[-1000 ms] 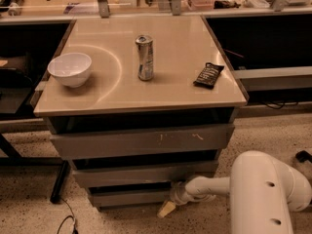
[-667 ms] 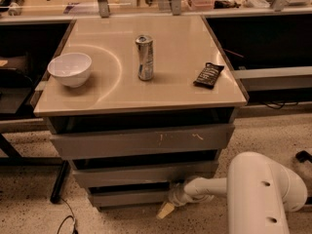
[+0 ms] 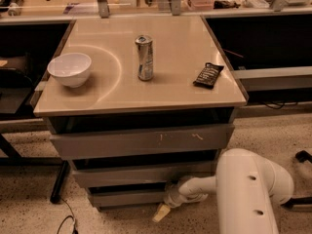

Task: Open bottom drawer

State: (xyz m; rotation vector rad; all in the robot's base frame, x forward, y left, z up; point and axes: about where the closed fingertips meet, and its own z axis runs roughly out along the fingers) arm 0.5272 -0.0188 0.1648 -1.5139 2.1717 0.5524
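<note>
My gripper will pull, and only the bottom drawer (image 3: 126, 198) will slide straight out, because a dark gap (image 3: 122, 187) separates it from the front above.
The bottom drawer (image 3: 127, 198) is the lowest, narrowest grey front of the cabinet, and it looks closed. My gripper (image 3: 163, 209) is low at the drawer's right end, close to the floor, with a pale yellowish tip pointing down and to the left. The white arm (image 3: 243, 189) reaches in from the lower right. Above are the mid-sized drawer front (image 3: 141, 174) and the widest front (image 3: 141, 140), which has pale scratch marks.
On the beige cabinet top (image 3: 175, 89) stand a white bowl (image 3: 69, 68), a silver can (image 3: 144, 57) and a dark snack packet (image 3: 208, 75). A black cable (image 3: 66, 218) lies on the speckled floor at left. Shelving stands on both sides.
The bulky white arm has shifted a little to the left. The gripper stays at the bottom drawer's right end, and the drawers have not moved.
</note>
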